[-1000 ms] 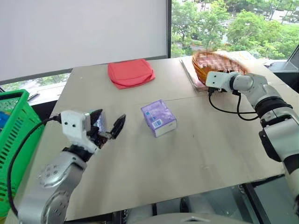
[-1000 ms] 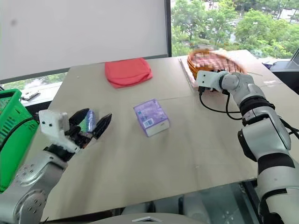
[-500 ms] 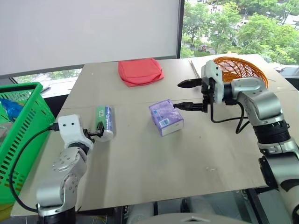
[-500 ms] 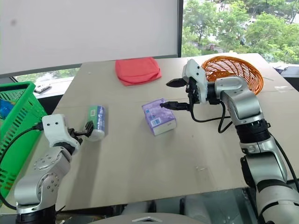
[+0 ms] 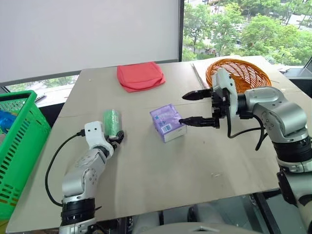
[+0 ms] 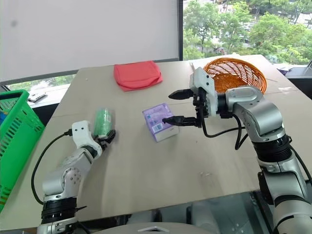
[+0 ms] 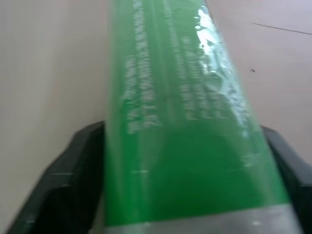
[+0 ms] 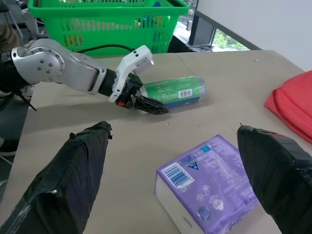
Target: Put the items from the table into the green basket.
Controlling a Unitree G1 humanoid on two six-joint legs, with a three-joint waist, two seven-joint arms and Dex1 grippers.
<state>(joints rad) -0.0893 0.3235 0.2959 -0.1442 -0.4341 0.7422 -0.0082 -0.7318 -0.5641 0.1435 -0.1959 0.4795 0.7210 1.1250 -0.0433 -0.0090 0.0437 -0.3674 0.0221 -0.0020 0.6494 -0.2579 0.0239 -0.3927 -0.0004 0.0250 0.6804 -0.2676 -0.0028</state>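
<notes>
Next, my right gripper moves away from the purple tissue pack (image 5: 166,121) and leaves it for my left gripper, because the green basket (image 5: 22,151) is far past my left gripper.
A green-wrapped cylindrical bottle (image 5: 111,122) lies on its side on the left part of the table (image 5: 161,170). My left gripper (image 5: 117,138) rests low on the table at the bottle's near end, its black fingers (image 7: 63,185) pressed to both sides of the bottle (image 7: 180,122). The purple tissue pack (image 5: 167,123) with a blue-white label sits mid-table. My right gripper (image 5: 183,108) hovers open just right of the pack, fingertips pointing at it, with nothing held. The green basket (image 5: 24,146) stands off the table's left edge.
A folded red cloth (image 5: 140,76) lies at the back of the table. An orange wicker basket (image 5: 239,73) sits at the back right, behind my right arm. Something blue (image 5: 4,121) lies inside the green basket. A seam crosses the tabletop.
My left gripper came down to the table and closed around the bottle's end. My right gripper left the wicker basket, swung over to the tissue pack and opened wide.
</notes>
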